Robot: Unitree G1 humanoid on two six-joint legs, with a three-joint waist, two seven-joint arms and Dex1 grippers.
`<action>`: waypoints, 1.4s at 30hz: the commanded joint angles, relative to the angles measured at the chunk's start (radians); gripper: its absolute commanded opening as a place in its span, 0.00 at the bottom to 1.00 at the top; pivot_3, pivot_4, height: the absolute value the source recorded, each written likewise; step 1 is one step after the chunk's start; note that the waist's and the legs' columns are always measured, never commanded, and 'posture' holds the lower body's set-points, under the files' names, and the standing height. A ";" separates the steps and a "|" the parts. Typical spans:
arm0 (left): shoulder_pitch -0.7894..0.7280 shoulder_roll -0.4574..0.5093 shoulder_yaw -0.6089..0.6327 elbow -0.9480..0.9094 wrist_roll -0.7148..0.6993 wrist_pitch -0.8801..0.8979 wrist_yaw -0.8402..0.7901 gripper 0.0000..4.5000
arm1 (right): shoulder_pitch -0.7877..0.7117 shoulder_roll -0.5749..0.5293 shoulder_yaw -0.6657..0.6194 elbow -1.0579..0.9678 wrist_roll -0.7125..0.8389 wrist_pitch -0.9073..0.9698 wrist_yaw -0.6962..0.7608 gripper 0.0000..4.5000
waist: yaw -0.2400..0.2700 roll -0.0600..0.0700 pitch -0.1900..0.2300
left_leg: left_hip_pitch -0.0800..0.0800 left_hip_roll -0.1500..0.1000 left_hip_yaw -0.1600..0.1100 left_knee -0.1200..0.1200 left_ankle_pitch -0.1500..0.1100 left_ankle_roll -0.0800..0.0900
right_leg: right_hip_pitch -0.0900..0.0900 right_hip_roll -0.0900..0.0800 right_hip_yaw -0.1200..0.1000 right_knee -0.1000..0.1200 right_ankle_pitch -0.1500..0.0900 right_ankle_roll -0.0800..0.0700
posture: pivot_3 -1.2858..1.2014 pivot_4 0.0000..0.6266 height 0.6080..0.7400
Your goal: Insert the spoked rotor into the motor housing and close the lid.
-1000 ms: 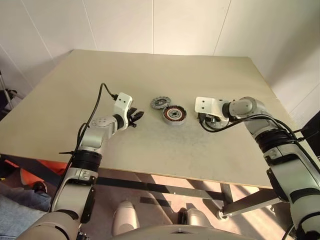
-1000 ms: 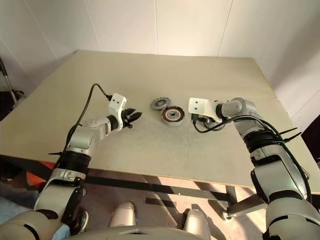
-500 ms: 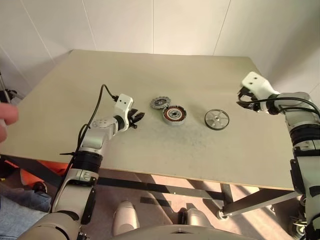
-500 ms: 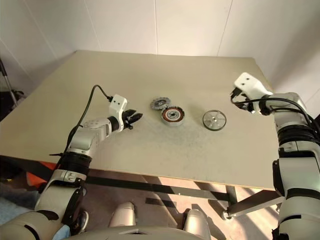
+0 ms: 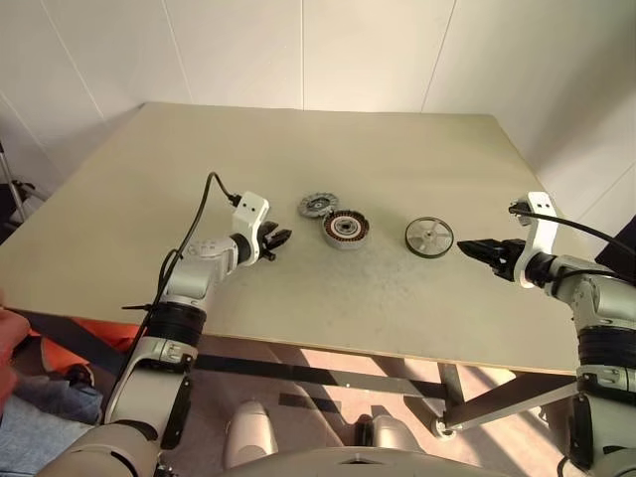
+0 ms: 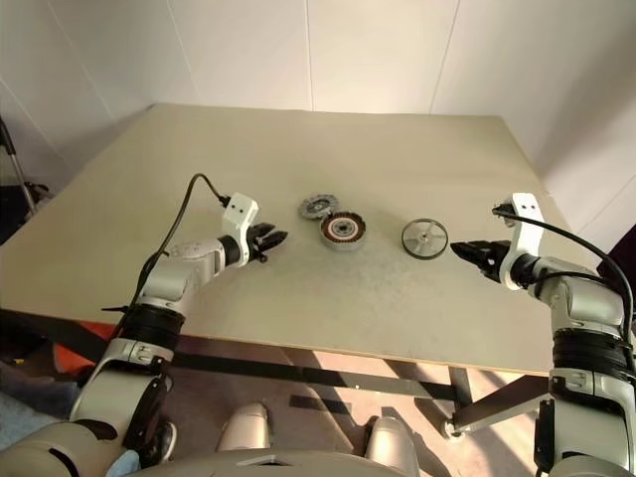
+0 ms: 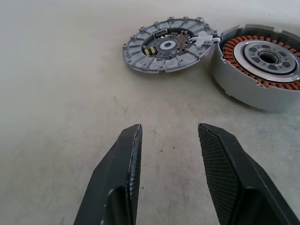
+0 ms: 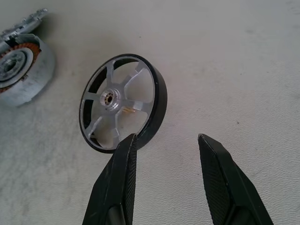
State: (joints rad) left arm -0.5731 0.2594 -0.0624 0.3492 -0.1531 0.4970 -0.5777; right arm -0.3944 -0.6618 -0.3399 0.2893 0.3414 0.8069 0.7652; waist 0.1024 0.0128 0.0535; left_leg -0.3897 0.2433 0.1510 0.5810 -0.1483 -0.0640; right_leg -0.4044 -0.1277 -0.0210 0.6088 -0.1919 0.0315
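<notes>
The spoked rotor [image 5: 429,238] has wide gaps [image 8: 139,88] between its spokes, so the copper ring will still show when I lower the rotor into the motor housing.
The spoked rotor [image 5: 429,238], silver spokes inside a black rim, lies flat on the table right of centre. My right gripper [image 5: 465,245] sits low just to its right, pointing at it, open and empty; in the right wrist view the rotor [image 8: 123,103] lies just past the fingertips [image 8: 129,140]. The motor housing [image 5: 346,228], with its copper ring, stands at the centre. The notched grey lid [image 5: 318,205] lies touching its far left side. My left gripper [image 5: 279,238] is open and empty, a short way left of the housing [image 7: 260,63] and lid [image 7: 168,44].
All three parts rest on a wide beige table [image 5: 298,149] against white walls. Its front edge [image 5: 298,343] runs close below both arms, and its right edge lies just beyond my right arm. A black cable [image 5: 204,199] loops above my left wrist.
My right gripper left its place over the rotor, swung out to the right, rolled over and dropped low, now pointing at the uncovered rotor. The left gripper stayed put.
</notes>
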 commanded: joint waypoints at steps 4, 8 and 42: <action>-0.027 0.010 -0.001 -0.014 0.005 -0.022 -0.006 0.45 | -0.035 0.046 -0.011 0.006 0.045 0.013 -0.069 0.51 | -0.001 0.000 0.000 | 0.001 0.000 0.000 -0.002 0.000 0.000 | 0.001 0.000 0.000 -0.001 0.000 0.000 | 0.52 0.00 1.00; -0.021 0.016 0.001 -0.023 0.004 -0.020 -0.004 0.45 | -0.066 0.071 0.007 0.063 0.038 -0.010 -0.088 0.51 | -0.001 0.000 0.000 | 0.001 0.000 0.000 -0.003 0.000 -0.001 | 0.001 0.000 -0.001 -0.002 0.000 0.000 | 0.52 0.00 1.00; -0.029 0.017 -0.007 -0.015 0.013 -0.036 -0.001 0.45 | -0.325 0.237 0.389 0.016 -0.037 -0.109 -0.060 0.00 | -0.005 0.000 0.000 | 0.001 0.000 0.000 -0.009 0.003 -0.005 | -0.003 0.000 -0.001 -0.003 0.000 0.001 | 0.52 0.00 1.00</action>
State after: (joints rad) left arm -0.5776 0.2708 -0.0751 0.3517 -0.1426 0.4775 -0.5799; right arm -0.6741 -0.4291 0.0368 0.2808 0.3287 0.7474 0.6964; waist 0.0970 0.0132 0.0537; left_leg -0.3893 0.2431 0.1513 0.5714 -0.1457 -0.0690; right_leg -0.4071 -0.1273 -0.0220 0.6061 -0.1924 0.0321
